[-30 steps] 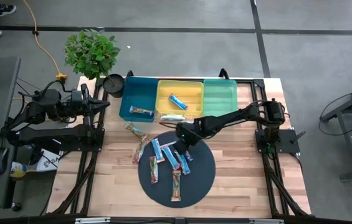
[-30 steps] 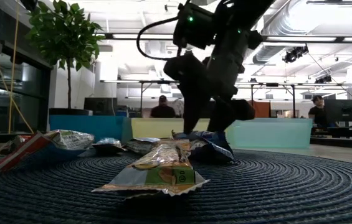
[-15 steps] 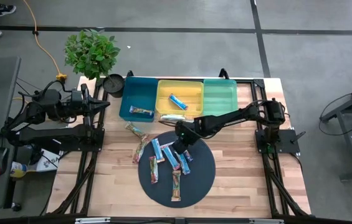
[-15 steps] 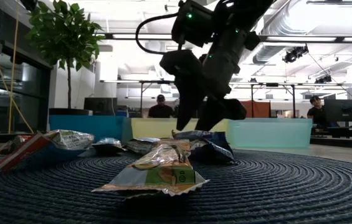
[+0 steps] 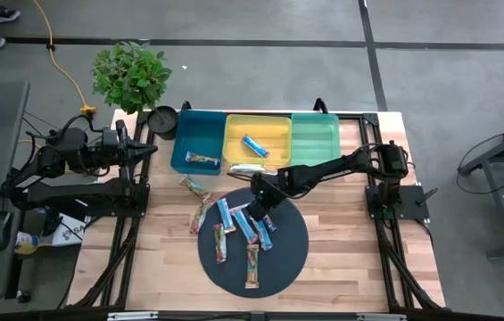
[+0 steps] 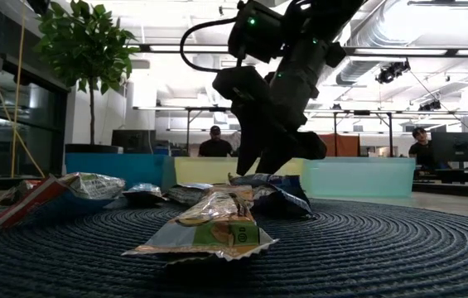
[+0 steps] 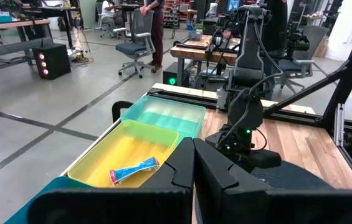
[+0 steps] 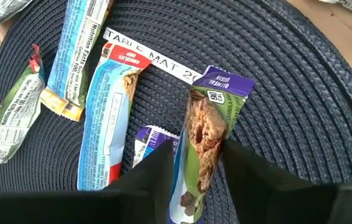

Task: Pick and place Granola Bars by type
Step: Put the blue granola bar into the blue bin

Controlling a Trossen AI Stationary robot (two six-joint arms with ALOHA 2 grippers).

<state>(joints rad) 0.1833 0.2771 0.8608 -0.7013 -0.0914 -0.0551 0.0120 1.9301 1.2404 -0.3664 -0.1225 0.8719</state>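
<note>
The purple-topped bar's near half [image 8: 193, 175] still lies below my open right fingers, so next I need to reach lower and close them before moving the bar to the blue bin [image 5: 202, 135].
Several granola bars lie on the dark round mat [image 5: 278, 259]: blue ones [image 5: 224, 214], multicolour ones [image 5: 252, 263] and a purple-topped green-brown bar [image 8: 208, 130]. My right gripper [image 8: 194, 155] points steeply down over that bar at the mat's far side [image 5: 257, 211], open, one finger on each of its long sides. A blue-white bar [image 8: 152, 140] lies partly under it. My left gripper [image 7: 193, 168] waits shut at the table's left edge [image 5: 152, 150]. My right gripper comes from above, slanting, with its fingers [image 8: 250, 174] along the long sides of the purple-topped bar's near half [image 8: 194, 180]. The bar lies flat on the mat. I cannot tell whether the fingers touch it.
Three bins stand at the far edge: blue [image 5: 183, 134] with a multicolour bar, yellow [image 5: 274, 129] with a blue bar, green [image 5: 315, 138]. Two bars [image 5: 194, 186] lie on the wood left of the mat, a silver-white one [image 5: 247, 168] before the yellow bin. A plant [image 5: 129, 76] stands far left.
My right gripper has stayed over the same spot on the mat while its fingers have drawn closer together about the purple-topped bar. The bars have not moved.
</note>
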